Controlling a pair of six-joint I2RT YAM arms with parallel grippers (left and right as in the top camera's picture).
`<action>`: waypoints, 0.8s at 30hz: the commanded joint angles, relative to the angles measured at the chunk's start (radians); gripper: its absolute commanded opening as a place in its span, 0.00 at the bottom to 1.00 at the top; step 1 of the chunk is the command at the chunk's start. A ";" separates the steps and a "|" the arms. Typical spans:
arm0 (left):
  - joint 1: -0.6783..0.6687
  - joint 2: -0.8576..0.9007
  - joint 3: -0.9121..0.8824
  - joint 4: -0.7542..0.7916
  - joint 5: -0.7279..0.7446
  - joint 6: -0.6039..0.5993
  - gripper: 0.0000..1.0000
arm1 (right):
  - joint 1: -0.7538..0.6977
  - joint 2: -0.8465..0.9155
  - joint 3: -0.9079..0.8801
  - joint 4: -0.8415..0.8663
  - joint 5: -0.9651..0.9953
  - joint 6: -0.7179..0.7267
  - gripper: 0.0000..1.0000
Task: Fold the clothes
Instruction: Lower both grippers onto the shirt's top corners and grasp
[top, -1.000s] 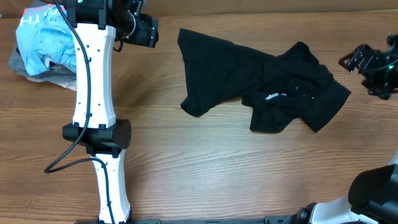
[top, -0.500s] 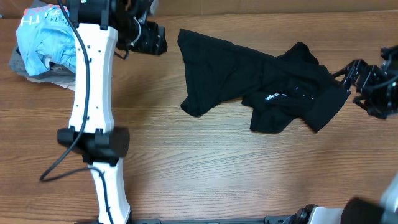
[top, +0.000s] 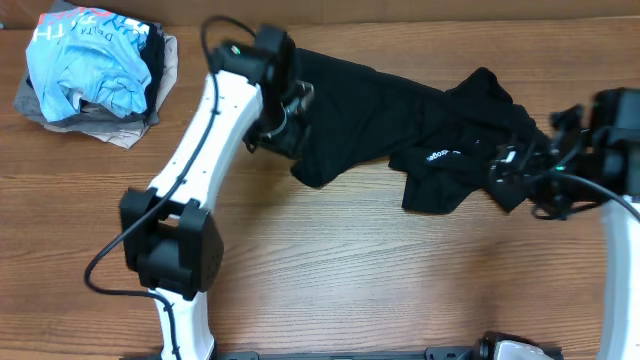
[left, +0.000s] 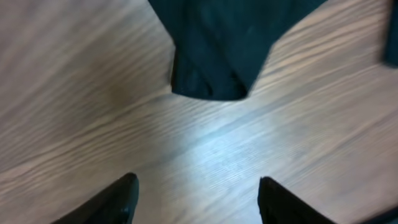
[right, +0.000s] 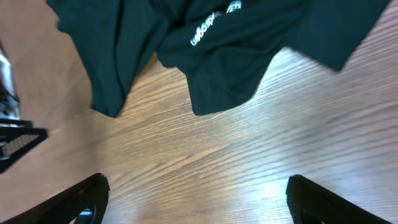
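Observation:
The dark teal garment's corner (left: 210, 86) has soft creases (left: 214, 57) running through it, so the corner will bunch up into loose folds and pull the rest of the garment along when I carry it.
The dark teal garment (top: 400, 120) lies crumpled across the far middle of the wooden table, with small white lettering (top: 436, 155) near its front right. My left gripper (top: 282, 128) is open and empty at the garment's left edge; its wrist view shows a dark teal corner (left: 211, 68) just ahead of the fingers (left: 196, 193). My right gripper (top: 515, 165) is open and empty at the garment's right edge. Its wrist view shows the dark teal fabric (right: 217, 43) beyond the spread fingers (right: 198, 194).
A pile with a light blue printed shirt (top: 85, 60) on grey and tan garments (top: 95, 118) sits at the far left corner. The left arm (top: 190, 190) stretches across the left half of the table.
My left gripper has swung right and to the front from near the pile to the garment's left edge. My right gripper has moved left onto the garment's right edge. The garment has not shifted.

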 joint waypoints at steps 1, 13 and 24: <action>-0.021 0.001 -0.162 0.126 -0.013 0.106 0.68 | 0.053 -0.008 -0.081 0.064 0.012 0.066 0.94; -0.077 0.006 -0.444 0.507 0.005 0.224 0.80 | 0.085 -0.007 -0.184 0.169 0.030 0.084 0.94; -0.098 0.008 -0.507 0.677 -0.006 0.213 0.32 | 0.085 -0.006 -0.257 0.233 0.030 0.106 0.90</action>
